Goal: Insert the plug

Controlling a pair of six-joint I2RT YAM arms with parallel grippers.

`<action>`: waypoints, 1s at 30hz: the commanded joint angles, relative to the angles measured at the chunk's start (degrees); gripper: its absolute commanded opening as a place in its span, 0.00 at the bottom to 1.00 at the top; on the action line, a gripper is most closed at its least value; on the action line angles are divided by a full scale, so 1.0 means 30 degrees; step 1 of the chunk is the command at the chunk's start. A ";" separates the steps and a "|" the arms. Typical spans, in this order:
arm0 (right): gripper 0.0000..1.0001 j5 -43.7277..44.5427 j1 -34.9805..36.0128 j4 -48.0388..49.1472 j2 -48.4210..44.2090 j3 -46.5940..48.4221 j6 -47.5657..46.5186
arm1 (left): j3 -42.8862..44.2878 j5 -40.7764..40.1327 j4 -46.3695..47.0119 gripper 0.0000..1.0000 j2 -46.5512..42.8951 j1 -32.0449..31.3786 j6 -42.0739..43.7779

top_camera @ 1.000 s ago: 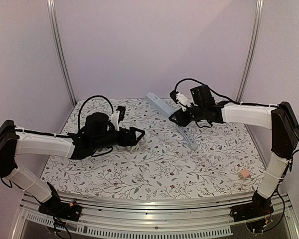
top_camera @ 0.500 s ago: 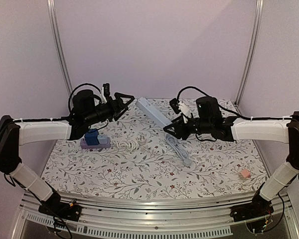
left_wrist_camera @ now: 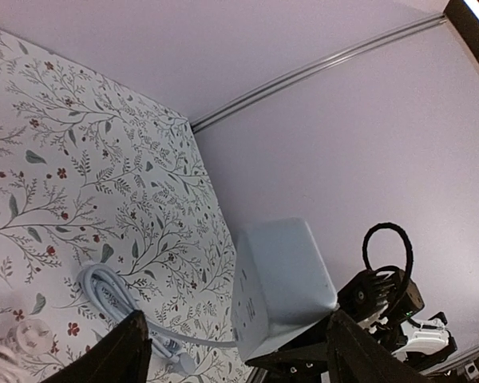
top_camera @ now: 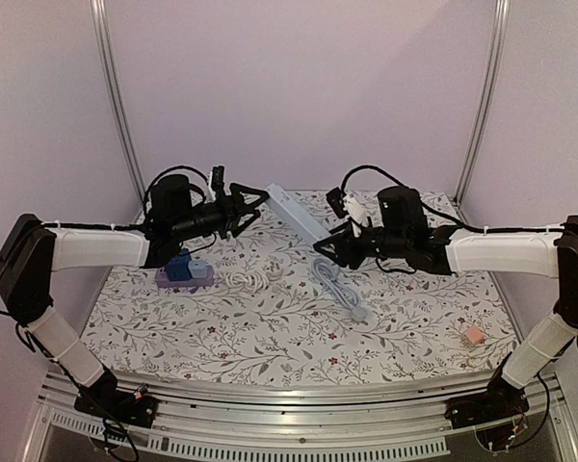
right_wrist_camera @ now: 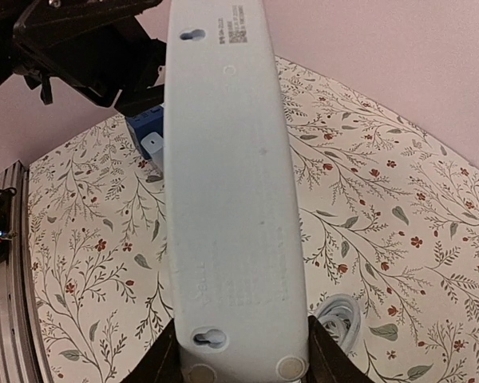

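Observation:
The power strip's cable end [top_camera: 318, 236] is in my right gripper, which is needed for the pink plug. So next my left gripper takes the power strip's far end [top_camera: 275, 193] and puts it down with the sockets facing up.
A long white power strip [top_camera: 297, 214] is held tilted above the table, underside towards the right wrist camera [right_wrist_camera: 227, 175]. My right gripper [top_camera: 333, 243] is shut on its near end [right_wrist_camera: 239, 355]. Its grey cable [top_camera: 339, 284] lies coiled on the table. My left gripper [top_camera: 254, 205] is open at the strip's far end; in the left wrist view the strip's end [left_wrist_camera: 283, 279] sits between my spread fingers [left_wrist_camera: 120, 351], not clamped. The blue plug [top_camera: 178, 267] rests on a purple block [top_camera: 195, 280] on the left, with its white coiled cord [top_camera: 249, 279] beside it.
A small pink object [top_camera: 474, 335] lies near the front right of the floral tablecloth [top_camera: 299, 337]. Pale walls and metal rails [top_camera: 116, 106] enclose the back and sides. The blue plug also shows in the right wrist view [right_wrist_camera: 148, 132].
My left gripper has risen, uncovering the blue plug, and moved up to the strip's far end. My right arm has shifted the strip slightly left and towards the front.

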 commanded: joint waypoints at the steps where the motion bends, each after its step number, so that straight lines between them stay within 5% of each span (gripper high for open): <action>1: 0.12 0.0628 0.0500 0.0905 -0.0051 0.0381 -0.0272 | 0.0082 0.0565 0.1175 0.76 -0.0013 -0.0403 0.0061; 9: 0.12 0.1341 0.1047 0.0761 0.0082 0.0426 -0.0279 | 0.0616 -0.0204 -0.0127 0.59 0.0180 -0.1139 0.0700; 13: 0.12 0.1729 0.1290 0.0739 -0.0169 0.0275 -0.0279 | 0.0680 -0.0318 0.0264 0.36 0.0474 -0.1384 0.0496; 17: 0.13 0.2360 0.1482 0.0731 -0.0366 0.0121 -0.0279 | 0.1171 -0.0383 -0.0069 0.02 0.0646 -0.1877 0.0866; 19: 0.16 0.2831 0.1558 0.0704 -0.0486 0.0017 -0.0278 | 0.1594 -0.0531 -0.0667 0.00 0.0671 -0.2086 0.1293; 21: 0.28 0.3435 0.1551 0.0541 -0.0600 -0.0047 -0.0090 | 0.2110 -0.0784 -0.1455 0.00 0.0680 -0.2263 0.1907; 25: 0.69 0.5575 0.1553 0.0082 -0.0968 -0.0257 0.0827 | 0.3987 -0.1150 -0.3647 0.00 0.0920 -0.2365 0.4002; 30: 0.85 0.7844 0.1566 -0.0148 -0.2042 -0.1235 0.1780 | 0.7030 -0.2104 -0.6793 0.00 0.1575 -0.2072 0.7871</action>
